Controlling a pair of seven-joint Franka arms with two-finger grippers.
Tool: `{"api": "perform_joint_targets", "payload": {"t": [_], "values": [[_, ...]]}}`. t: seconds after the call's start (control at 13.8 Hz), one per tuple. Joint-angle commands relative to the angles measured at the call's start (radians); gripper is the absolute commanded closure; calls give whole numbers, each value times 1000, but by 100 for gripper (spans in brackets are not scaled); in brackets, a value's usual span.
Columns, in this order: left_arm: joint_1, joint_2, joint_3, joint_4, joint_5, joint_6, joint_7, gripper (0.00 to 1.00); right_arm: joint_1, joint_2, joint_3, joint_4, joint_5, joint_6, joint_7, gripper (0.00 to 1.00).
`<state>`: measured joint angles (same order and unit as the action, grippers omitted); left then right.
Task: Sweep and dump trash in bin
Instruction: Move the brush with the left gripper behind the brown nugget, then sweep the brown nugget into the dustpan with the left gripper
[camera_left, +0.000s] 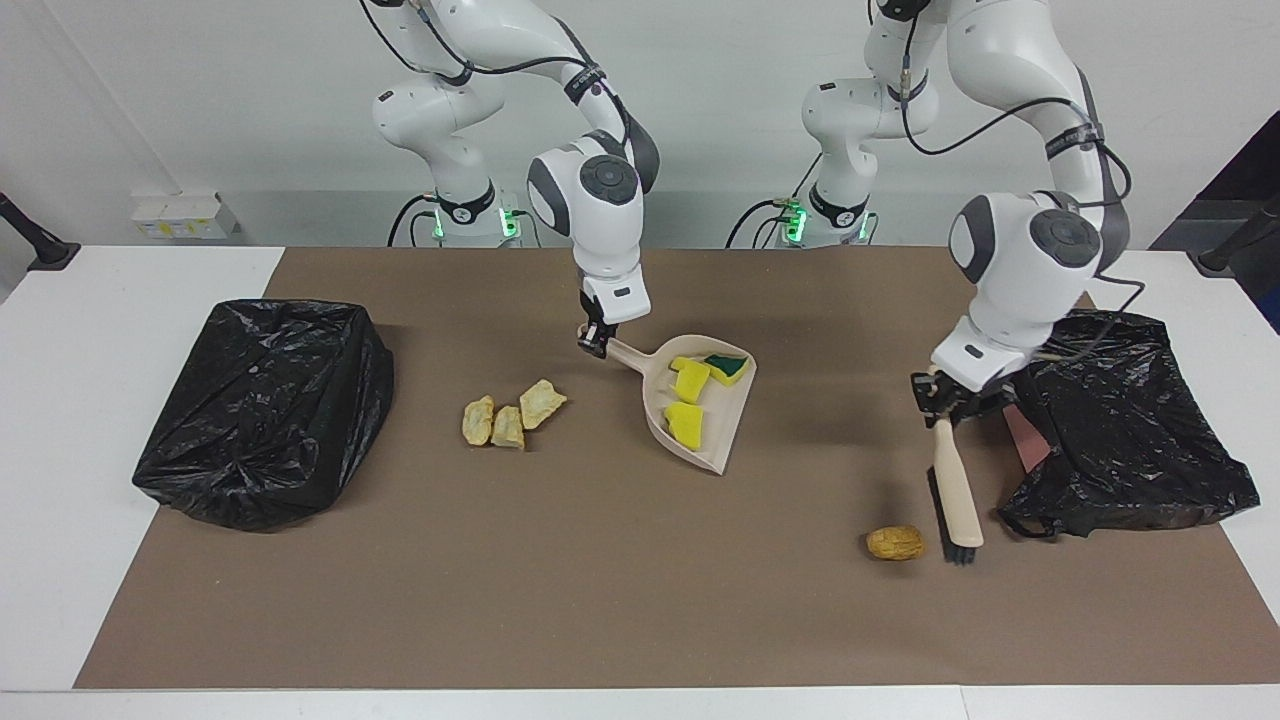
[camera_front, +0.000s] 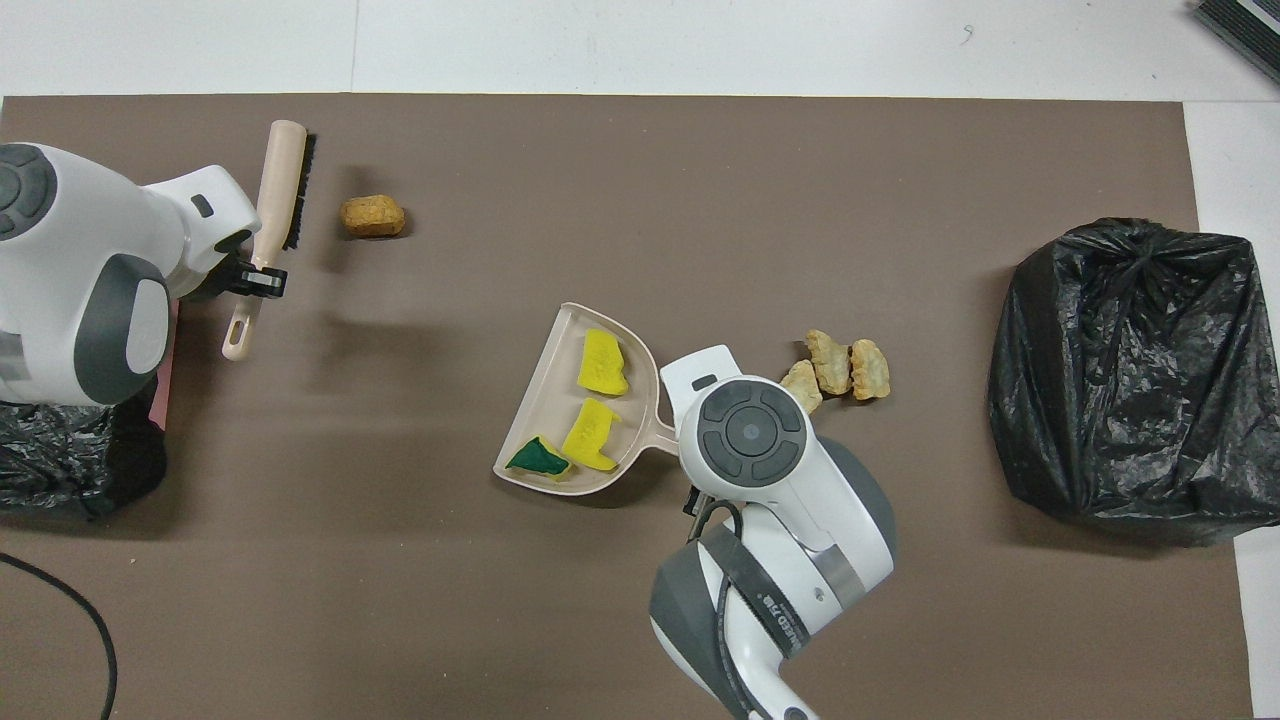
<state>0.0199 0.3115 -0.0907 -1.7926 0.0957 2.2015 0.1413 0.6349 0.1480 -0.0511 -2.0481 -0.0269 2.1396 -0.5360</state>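
Observation:
The brush's bristles sit behind the golden-brown lump (camera_front: 373, 216), facing the dustpan, so next my left gripper turns back and sweeps the lump over the dustpan's open edge (camera_front: 528, 389).
My right gripper (camera_left: 597, 343) is shut on the handle of the beige dustpan (camera_left: 726, 420), which rests on the brown mat. In the pan lie two yellow sponge bits (camera_front: 603, 362) and a green-backed one (camera_front: 538, 458). My left gripper (camera_left: 940, 402) is shut on the handle of the beige brush (camera_left: 956, 492). The brush hangs low over the mat, its black bristles turned toward the golden-brown lump (camera_left: 895, 543) just beside it. Three pale yellow-tan chunks (camera_left: 510, 415) lie beside the dustpan, toward the right arm's end. In the overhead view the right gripper is hidden under its wrist.
A bin lined with a black bag (camera_left: 1110, 420) lies at the left arm's end, a pink inside showing at its mouth, close to the brush. A second black-bagged bin (camera_left: 260, 410) stands at the right arm's end. White table edges border the mat.

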Motion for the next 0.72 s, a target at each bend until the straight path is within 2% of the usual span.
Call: {"api": "perform_joint_targets", "payload": {"t": [0.0,0.14,0.65], "values": [[15,63,-14,72,21,-16,116,100,-3,-10,4,-9,-14,-1,39,100],[14,49,-15,24,19,-28,211,100,-3,-10,4,-9,-14,-1,47,100],[-67,-60,-41,-146,-10,-144,228,100,-1,-13,4,-15,-14,-1,56,100]]}}
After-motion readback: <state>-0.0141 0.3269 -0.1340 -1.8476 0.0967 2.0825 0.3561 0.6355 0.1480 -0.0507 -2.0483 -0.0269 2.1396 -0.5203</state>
